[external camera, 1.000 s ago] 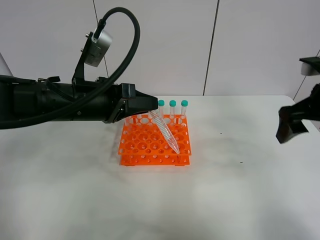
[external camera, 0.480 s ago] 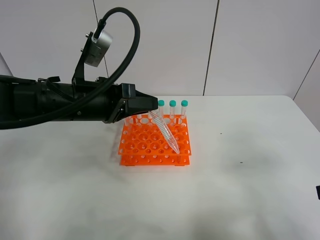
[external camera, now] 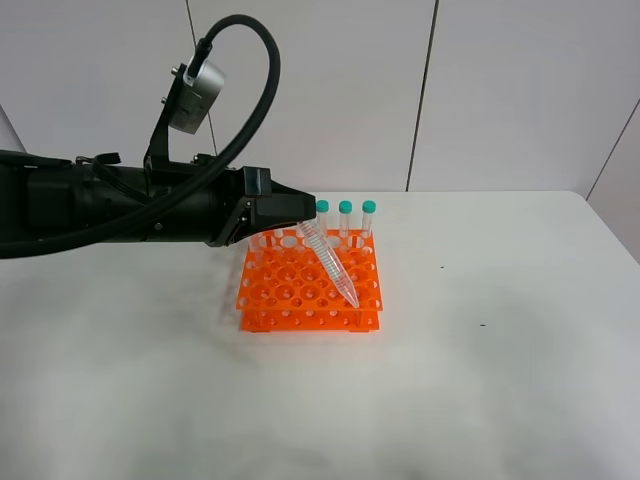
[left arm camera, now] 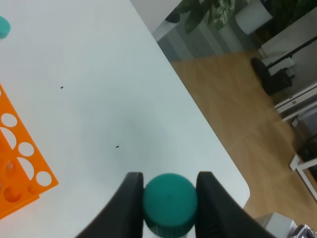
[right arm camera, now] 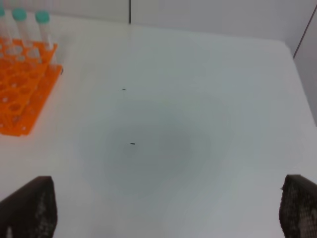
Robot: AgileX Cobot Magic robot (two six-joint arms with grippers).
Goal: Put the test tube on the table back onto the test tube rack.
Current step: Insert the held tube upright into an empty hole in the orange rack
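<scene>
The test tube (external camera: 333,268) is tilted over the rack's front holes, so next my left gripper pulls it back and stands it upright before lowering it into the row (external camera: 256,241) just in front of the full back row.
In the high view my left gripper (external camera: 292,215) is shut on the test tube (external camera: 330,262) at its cap end. The clear tube slants down to the right, and its pointed tip hangs over the front right holes of the orange test tube rack (external camera: 290,290). In the left wrist view the tube's teal cap (left arm camera: 170,199) sits clamped between the two dark fingers (left arm camera: 128,203). My right gripper (right arm camera: 166,208) stands open over bare table (right arm camera: 163,124), well right of the rack (right arm camera: 20,79), and is out of the high view.
Three teal-capped tubes (external camera: 345,215) stand upright in the rack's back row, right behind the held tube. The table's (external camera: 500,380) right edge and the floor beyond show in the left wrist view. Small dark specks mark the tabletop right of the rack.
The right arm has withdrawn from the right edge of the high view and no longer shows there. The left gripper and its tube have stayed put.
</scene>
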